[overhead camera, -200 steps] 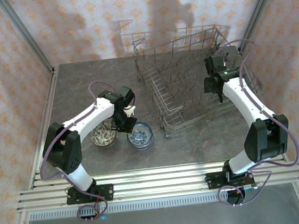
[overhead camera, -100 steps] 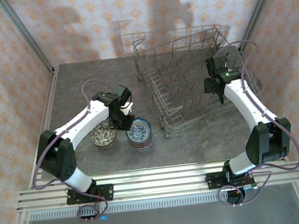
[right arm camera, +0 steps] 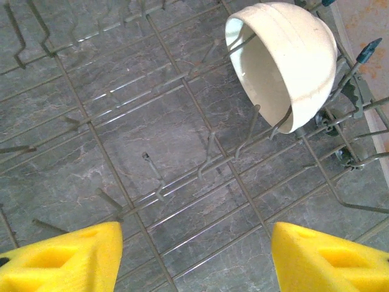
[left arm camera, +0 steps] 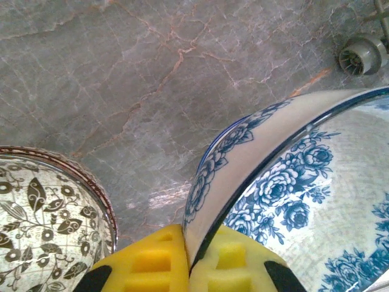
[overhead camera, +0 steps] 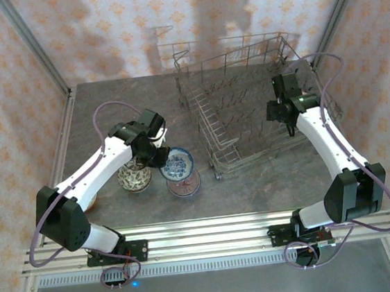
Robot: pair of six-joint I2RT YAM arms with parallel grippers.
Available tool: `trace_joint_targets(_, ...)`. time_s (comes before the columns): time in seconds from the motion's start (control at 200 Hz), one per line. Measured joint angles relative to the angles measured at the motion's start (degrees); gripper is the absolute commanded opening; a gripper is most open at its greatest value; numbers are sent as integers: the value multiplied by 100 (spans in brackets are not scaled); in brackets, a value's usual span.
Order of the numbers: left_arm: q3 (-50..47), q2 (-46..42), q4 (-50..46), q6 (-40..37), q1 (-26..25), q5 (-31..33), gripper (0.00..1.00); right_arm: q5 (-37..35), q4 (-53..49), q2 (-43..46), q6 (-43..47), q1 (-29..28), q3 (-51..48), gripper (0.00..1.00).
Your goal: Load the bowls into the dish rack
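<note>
My open right gripper keeps moving to meet the blue-and-white bowl's rim facing the rack, which is free, until its fingers straddle that rim.
My left gripper is shut on the rim of a blue-and-white flowered bowl. The bowl hangs tilted just above the table, left of the dish rack. Under it another bowl sits on the table. A brown leaf-patterned bowl stands beside the left gripper. My right gripper hovers open over the rack's wire floor, with nothing between its fingers. A cream bowl lies on its side among the tines, ahead and to the right of it.
The rack's tall wire sides rise at the back and right. One of its small wheels shows on the marble table near the held bowl. Patterned walls close in the table on three sides.
The left gripper has lifted the blue-and-white bowl off the one beneath it and tipped it up. The left arm's elbow swung outward to the left. The right gripper has barely moved.
</note>
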State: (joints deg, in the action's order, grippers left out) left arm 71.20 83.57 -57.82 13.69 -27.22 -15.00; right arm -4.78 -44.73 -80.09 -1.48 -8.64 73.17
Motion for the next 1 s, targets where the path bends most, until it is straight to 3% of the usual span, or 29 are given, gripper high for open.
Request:
trace_joint_targets(0.245, 623, -7, 4, -11, 251, 114, 0, 343, -308, 33, 0, 0, 343, 65)
trace_joint_targets(0.621, 2739, 704, 295, -256, 1001, 131, 0, 918, -645, -278, -61, -33, 1982, 64)
trace_joint_targets(1.001, 4065, 1513, 887, -219, 960, -258, 0, 1836, -732, -1296, 7, -367, 3952, 62)
